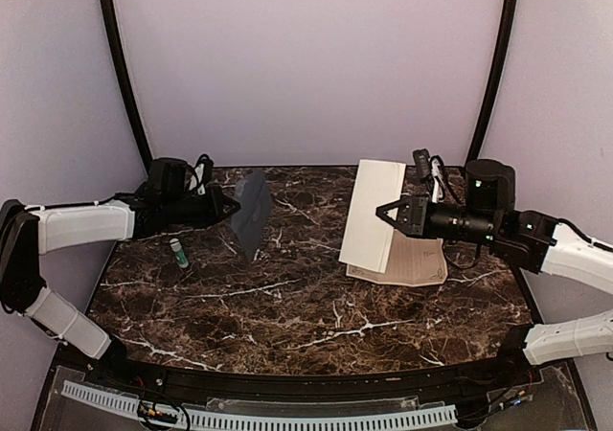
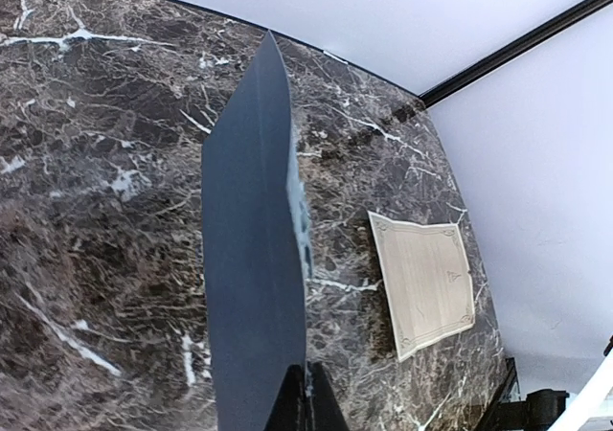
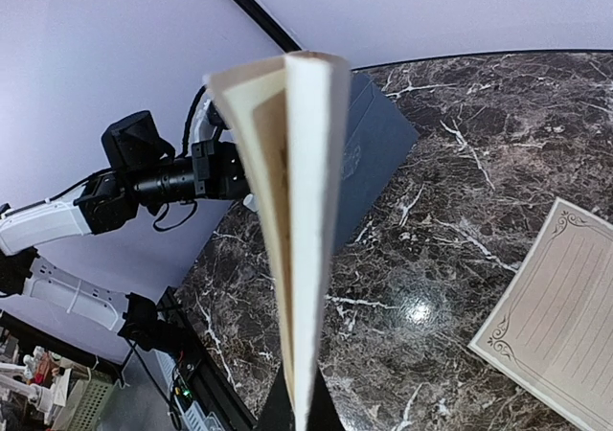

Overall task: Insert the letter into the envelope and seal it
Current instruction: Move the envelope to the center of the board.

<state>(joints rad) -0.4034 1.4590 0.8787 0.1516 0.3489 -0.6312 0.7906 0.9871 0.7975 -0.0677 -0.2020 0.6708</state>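
The envelope (image 1: 253,215) is hanging by one edge and the front marble (image 1: 289,299) is clear. So my left gripper goes on lowering the envelope there until it lies flat, then lets go.
The grey-blue envelope (image 1: 254,211) hangs on edge above the table's left half, pinched at one edge by my left gripper (image 1: 233,208). In the left wrist view the envelope (image 2: 249,259) rises straight out of the shut jaws of the left gripper (image 2: 306,397). My right gripper (image 1: 384,213) is shut on a folded cream letter (image 1: 373,215), held upright over the right half. Seen from the right wrist, the letter (image 3: 306,211) stands edge-on above the right gripper (image 3: 305,417), its folds slightly spread at the top, with the envelope (image 3: 372,148) behind it.
A flat cream sheet with an ornamental border (image 1: 419,260) lies on the dark marble table (image 1: 306,316) under the right arm; the sheet (image 2: 426,278) (image 3: 560,316) also shows in both wrist views. A small green-and-white tube (image 1: 178,252) lies at the left.
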